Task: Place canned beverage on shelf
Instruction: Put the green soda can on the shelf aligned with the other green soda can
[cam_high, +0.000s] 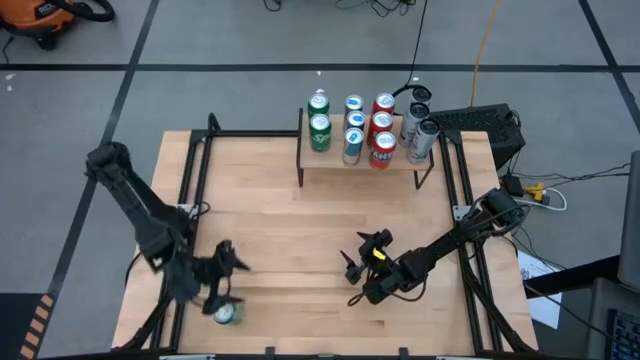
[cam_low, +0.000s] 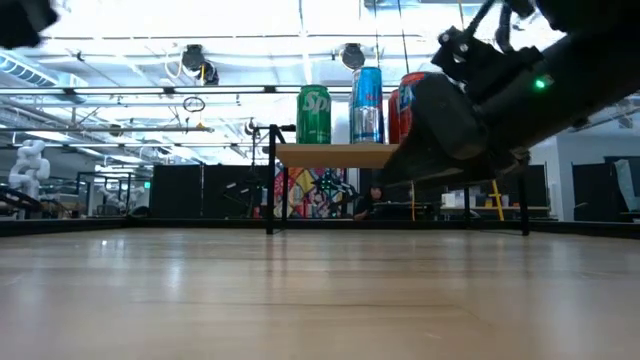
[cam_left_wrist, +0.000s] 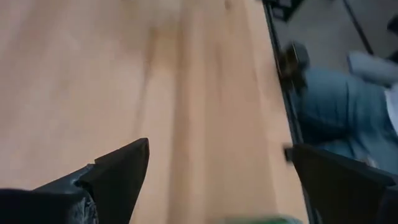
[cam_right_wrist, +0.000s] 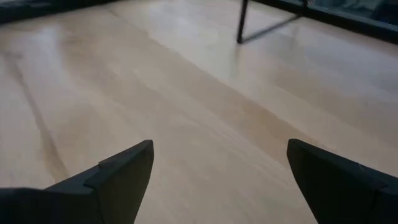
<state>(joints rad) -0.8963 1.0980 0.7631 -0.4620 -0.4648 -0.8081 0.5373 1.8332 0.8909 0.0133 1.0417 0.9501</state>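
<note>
I should turn my left gripper back, because its open fingers point past the can (cam_left_wrist: 258, 220), and line up with its top (cam_high: 226, 313) while my right gripper reaches in.
A canned beverage (cam_high: 226, 314) with a green and white top stands upright on the table near its front left corner. My left gripper (cam_high: 225, 290) hovers open right beside it on its far side; the left wrist view shows only a green sliver of the can (cam_left_wrist: 261, 219) between the spread fingers (cam_left_wrist: 221, 149). The shelf (cam_high: 360, 160) stands at the table's far middle and carries several upright cans (cam_high: 354, 125); in the low view they are green, blue and red cans (cam_low: 313, 115). My right gripper (cam_high: 352, 280) waits open over the table's middle right, nothing between its fingers (cam_right_wrist: 221, 146).
Black metal rails (cam_high: 195, 170) run along the table's left and right sides. A black box (cam_high: 490, 125) and cables sit beyond the far right corner. A person's leg in jeans (cam_left_wrist: 336, 106) shows past the table's edge in the left wrist view. Bare wood lies between the grippers and the shelf.
</note>
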